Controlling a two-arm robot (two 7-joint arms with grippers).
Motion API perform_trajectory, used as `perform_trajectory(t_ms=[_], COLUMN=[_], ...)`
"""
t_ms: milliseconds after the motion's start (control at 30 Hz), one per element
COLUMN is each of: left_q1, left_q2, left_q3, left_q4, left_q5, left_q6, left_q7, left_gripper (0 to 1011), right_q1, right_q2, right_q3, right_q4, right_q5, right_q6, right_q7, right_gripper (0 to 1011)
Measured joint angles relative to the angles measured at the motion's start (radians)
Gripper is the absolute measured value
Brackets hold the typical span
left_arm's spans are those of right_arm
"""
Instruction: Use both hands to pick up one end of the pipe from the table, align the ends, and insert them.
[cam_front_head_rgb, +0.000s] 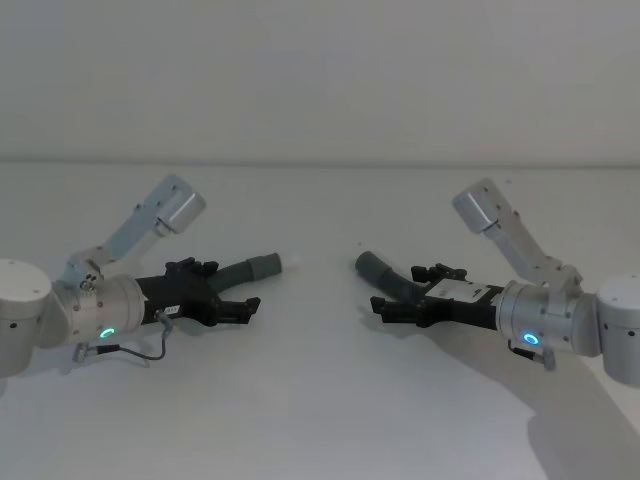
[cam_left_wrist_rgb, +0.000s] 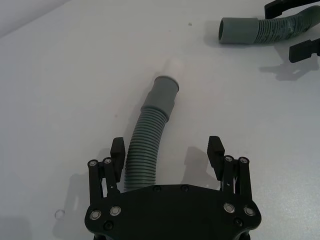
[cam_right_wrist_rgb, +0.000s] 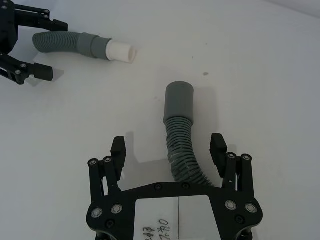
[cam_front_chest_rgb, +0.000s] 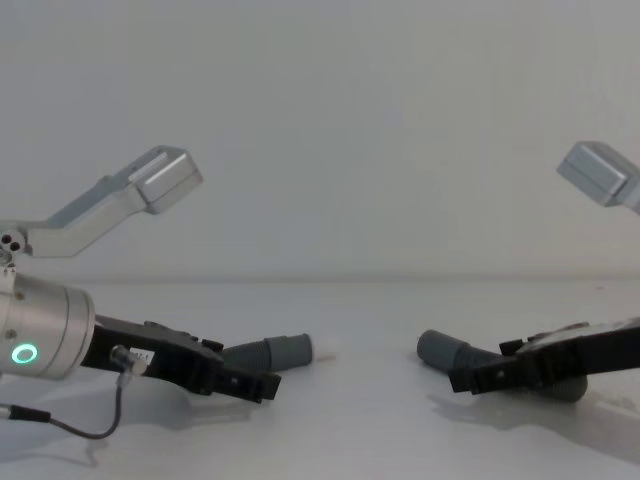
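Note:
A short ribbed part (cam_front_chest_rgb: 247, 357) of the pipe shows between my left gripper and the smooth cuff (cam_front_chest_rgb: 289, 351). I expect the cuff to stick out with little droop when I lift.
Two grey corrugated pipe pieces lie on the white table (cam_front_head_rgb: 320, 400), their ends facing each other across a gap. The left piece (cam_front_head_rgb: 245, 272) has a smooth cuff (cam_left_wrist_rgb: 165, 95) with a whitish tip (cam_left_wrist_rgb: 174, 67). My left gripper (cam_front_head_rgb: 233, 285) is open and low over the table, straddling this piece's ribbed part (cam_left_wrist_rgb: 147, 145), which lies close to one finger (cam_left_wrist_rgb: 117, 149). The right piece (cam_front_head_rgb: 385, 275) ends in a plain grey cuff (cam_right_wrist_rgb: 179, 102). My right gripper (cam_front_head_rgb: 395, 288) is open as well, its fingers on either side of the ribbed part (cam_right_wrist_rgb: 182, 152).
Both silver arms are low over the table at the left (cam_front_head_rgb: 90, 305) and right (cam_front_head_rgb: 550, 320), wrist cameras raised above them on brackets. A thin black cable (cam_front_head_rgb: 140, 350) hangs under the left wrist. Bare table lies between the two cuffs and in front.

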Motion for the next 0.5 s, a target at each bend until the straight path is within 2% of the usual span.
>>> perform_trajectory(t_ms=[500], left_q1=[0.001], left_q2=[0.009], left_q3=[0.004], left_q4=[-0.008], left_q5=[-0.009], left_q6=[0.035], left_q7=[0.005], left_gripper=[1001], right_q1=[0.010], right_q2=[-0.003], right_q3=[-0.011], right_q4=[0.021], right_q5=[0.015], right_q6=[0.000], right_q7=[0.002], right_gripper=[1001])
